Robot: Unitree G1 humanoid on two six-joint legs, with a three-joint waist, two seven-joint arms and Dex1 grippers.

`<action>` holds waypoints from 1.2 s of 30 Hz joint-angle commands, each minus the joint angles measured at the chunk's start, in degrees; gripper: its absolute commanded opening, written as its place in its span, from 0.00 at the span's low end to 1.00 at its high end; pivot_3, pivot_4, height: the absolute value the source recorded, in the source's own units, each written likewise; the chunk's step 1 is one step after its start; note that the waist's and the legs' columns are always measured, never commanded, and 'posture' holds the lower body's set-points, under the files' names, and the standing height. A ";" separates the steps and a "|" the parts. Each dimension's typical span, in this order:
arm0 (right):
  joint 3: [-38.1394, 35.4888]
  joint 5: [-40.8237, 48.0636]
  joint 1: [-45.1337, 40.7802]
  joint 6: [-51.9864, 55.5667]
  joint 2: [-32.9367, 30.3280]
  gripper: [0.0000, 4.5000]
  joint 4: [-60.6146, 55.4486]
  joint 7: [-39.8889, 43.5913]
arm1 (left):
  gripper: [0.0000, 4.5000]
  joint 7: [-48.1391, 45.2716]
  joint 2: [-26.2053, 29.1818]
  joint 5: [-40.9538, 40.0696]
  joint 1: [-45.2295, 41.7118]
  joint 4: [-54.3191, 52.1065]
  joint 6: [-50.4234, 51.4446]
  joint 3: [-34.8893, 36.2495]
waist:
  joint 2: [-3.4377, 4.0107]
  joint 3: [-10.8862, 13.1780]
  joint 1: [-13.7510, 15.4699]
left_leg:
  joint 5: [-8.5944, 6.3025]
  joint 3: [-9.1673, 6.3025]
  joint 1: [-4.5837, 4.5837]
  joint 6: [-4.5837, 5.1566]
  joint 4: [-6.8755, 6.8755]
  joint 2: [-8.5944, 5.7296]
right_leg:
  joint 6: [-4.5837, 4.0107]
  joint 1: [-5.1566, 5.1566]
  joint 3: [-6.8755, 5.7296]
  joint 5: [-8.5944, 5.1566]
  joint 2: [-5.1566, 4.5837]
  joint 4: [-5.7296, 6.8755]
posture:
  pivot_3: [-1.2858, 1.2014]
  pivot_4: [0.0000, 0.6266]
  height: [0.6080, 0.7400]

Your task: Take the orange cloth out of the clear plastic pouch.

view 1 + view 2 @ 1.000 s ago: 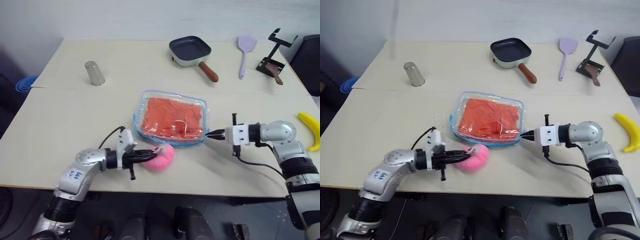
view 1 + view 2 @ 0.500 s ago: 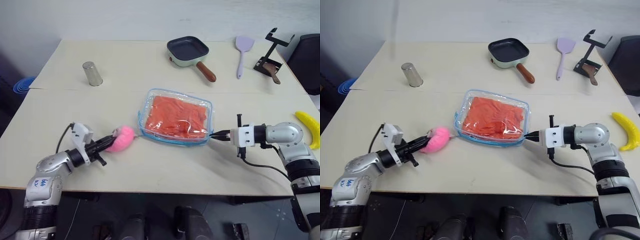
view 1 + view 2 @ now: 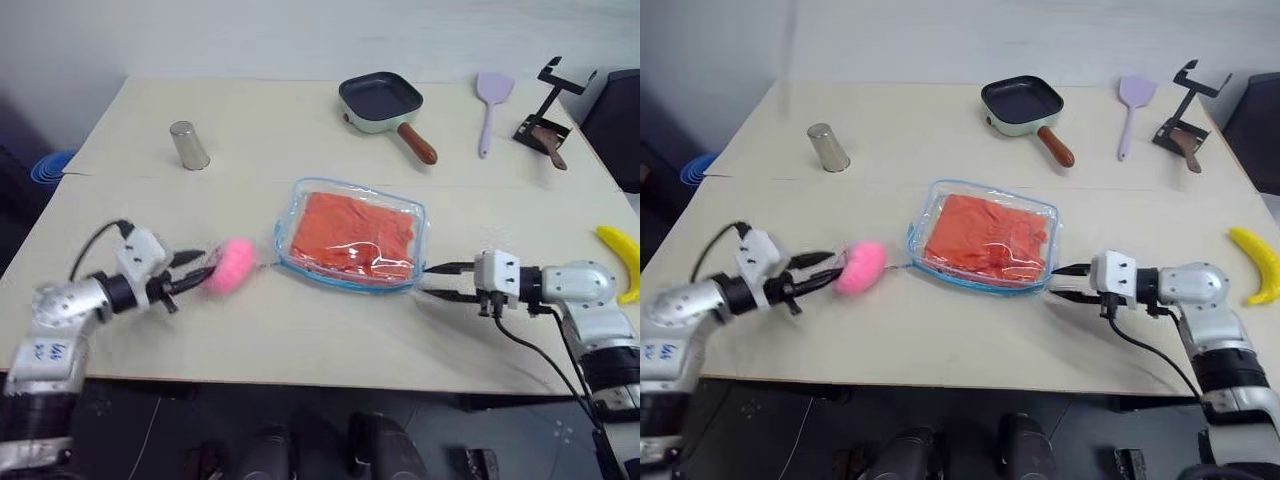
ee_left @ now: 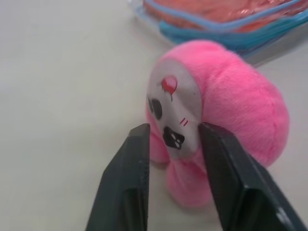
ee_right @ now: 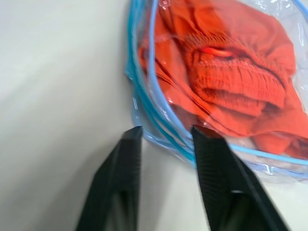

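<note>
My gripper will lift the upper edge of the clear plastic pouch, and the pouch will gape open along its near side, because the pouch's blue edge looks doubled there.
The clear plastic pouch with light-blue edging lies flat at the table's middle, and the orange cloth is folded inside it. A small pink plush toy sits on the table just left of the pouch; a thin cord seems to join it to the pouch's corner. My left gripper is open, its fingers on either side of the plush's face. My right gripper is open at the pouch's right near corner, with the blue edge just past its fingertips.
At the back stand a metal cup, a frying pan, a purple spatula and a black stand. A banana lies at the right edge. A seam crosses the table.
My left gripper drew the pink plush leftward away from the pouch, then opened. My right gripper opened off the pouch's right corner and backed off slightly.
</note>
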 commanded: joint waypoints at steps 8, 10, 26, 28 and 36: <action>-10.21 8.00 22.87 18.44 -3.22 0.61 -31.98 -8.21 | 0.55 -9.16 -9.42 11.63 -21.05 12.95 -18.11 -18.17 | 0.05 0.03 1.15 | -0.07 0.13 -0.11 0.14 0.05 -0.18 | 0.05 -0.04 -0.03 0.03 0.03 0.01 | 0.52 0.24 1.00; -9.49 7.63 24.47 19.60 -2.25 0.61 -34.65 -9.56 | 0.55 -8.48 -12.29 14.90 -24.69 19.13 -22.16 -20.95 | 0.00 0.06 1.09 | -0.05 0.21 -0.10 0.13 0.06 -0.17 | 0.06 -0.05 -0.02 0.03 0.13 0.02 | 0.52 0.24 1.00; -9.81 5.69 28.46 22.98 0.50 0.63 -41.00 -15.70 | 0.01 -9.85 -19.10 18.05 -35.26 39.19 -35.26 -22.91 | -0.10 0.09 1.28 | -0.05 0.03 -0.44 0.23 0.48 -0.19 | 0.14 -0.16 -0.20 0.08 0.11 0.07 | 0.52 0.24 1.00; -9.95 5.77 28.84 22.96 0.61 0.63 -41.25 -16.03 | 0.01 -10.76 -19.96 16.87 -35.21 39.05 -33.46 -22.37 | -0.10 0.09 1.27 | -0.06 0.03 -0.44 0.25 0.50 -0.19 | 0.16 -0.16 -0.20 0.09 0.12 0.07 | 0.52 0.24 1.00; -7.21 12.87 29.93 32.82 1.71 0.63 -49.39 -17.98 | 0.01 -11.95 -25.16 -0.22 -33.58 25.90 -0.78 -14.52 | -0.11 0.09 1.19 | -0.07 -0.11 -0.56 0.29 0.65 -0.18 | 0.20 -0.15 -0.24 0.11 0.11 0.08 | 0.52 0.24 1.00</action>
